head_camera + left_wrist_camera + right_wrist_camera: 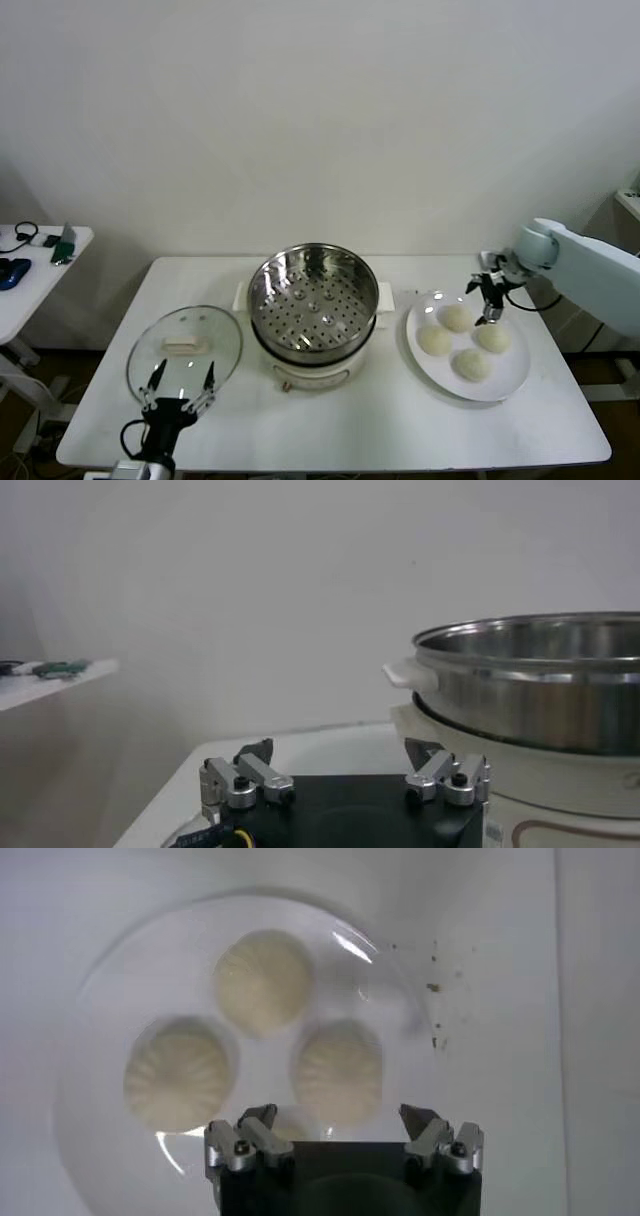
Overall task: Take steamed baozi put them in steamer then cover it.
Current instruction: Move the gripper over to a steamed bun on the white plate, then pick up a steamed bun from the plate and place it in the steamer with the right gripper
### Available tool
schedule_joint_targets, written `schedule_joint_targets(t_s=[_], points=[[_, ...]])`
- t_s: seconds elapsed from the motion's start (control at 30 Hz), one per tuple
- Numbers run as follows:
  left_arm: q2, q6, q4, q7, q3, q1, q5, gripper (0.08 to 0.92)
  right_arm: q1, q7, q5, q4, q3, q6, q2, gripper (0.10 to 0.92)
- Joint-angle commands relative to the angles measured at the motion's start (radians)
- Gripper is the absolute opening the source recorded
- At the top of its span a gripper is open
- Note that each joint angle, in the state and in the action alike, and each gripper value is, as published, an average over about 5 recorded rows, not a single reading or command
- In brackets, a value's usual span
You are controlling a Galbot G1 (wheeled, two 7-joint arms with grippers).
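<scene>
My right gripper's open fingers have the far baozi (340, 1074) centred ahead of them, so I go on moving toward its middle (456, 318) until there is a finger on each side of it, then close.
Several cream-white baozi lie on a flat white plate (507, 381) at the table's right, among them a far one (456, 318) and a right-hand one (493, 337). My right gripper (489, 311) hangs open just above the plate's far part, holding nothing. In the right wrist view four baozi show, the closest (337, 1070) partly hidden by the open gripper (340, 1118). The steel steamer (313, 300) stands uncovered in the middle with a bare perforated tray. Its glass cover (185, 347) lies flat at the left. My left gripper (183, 378) is open over the cover's near edge, beside the steamer (540, 680).
A small side table (45, 262) with a few dark objects stands off the left end. The white wall rises close behind the main table (400, 420). Brown specks mark the tabletop (436, 988) beside the plate.
</scene>
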Motion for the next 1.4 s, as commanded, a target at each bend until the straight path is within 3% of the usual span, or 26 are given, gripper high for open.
schedule_joint_targets(t_s=[0.03,0.57,0.77,0.93,1.13,1.4], points=[[-0.003,0.000,0.009,0.000,0.000,-0.001,0.001,0.823,-0.030,-0.015,-0.029,-0.150,-0.010,0.011,0.124,0.823],[-0.001,-0.002,0.018,0.000,0.000,0.001,0.012,0.823,-0.111,-0.008,-0.103,-0.219,0.064,0.030,0.167,0.817],[0.000,-0.002,0.024,-0.002,0.002,-0.005,0.012,0.823,-0.117,0.008,-0.101,-0.235,0.090,0.040,0.175,0.715],[0.000,-0.003,0.024,-0.003,0.002,-0.009,0.012,0.823,-0.105,0.005,-0.101,-0.215,0.085,0.047,0.171,0.676],[-0.001,-0.005,0.022,-0.005,0.003,-0.006,0.012,0.823,0.018,-0.006,-0.069,-0.095,-0.004,0.068,0.127,0.666],[-0.002,-0.007,0.014,-0.006,0.010,-0.006,0.019,0.823,0.505,-0.020,0.098,0.238,-0.291,0.176,0.115,0.645]])
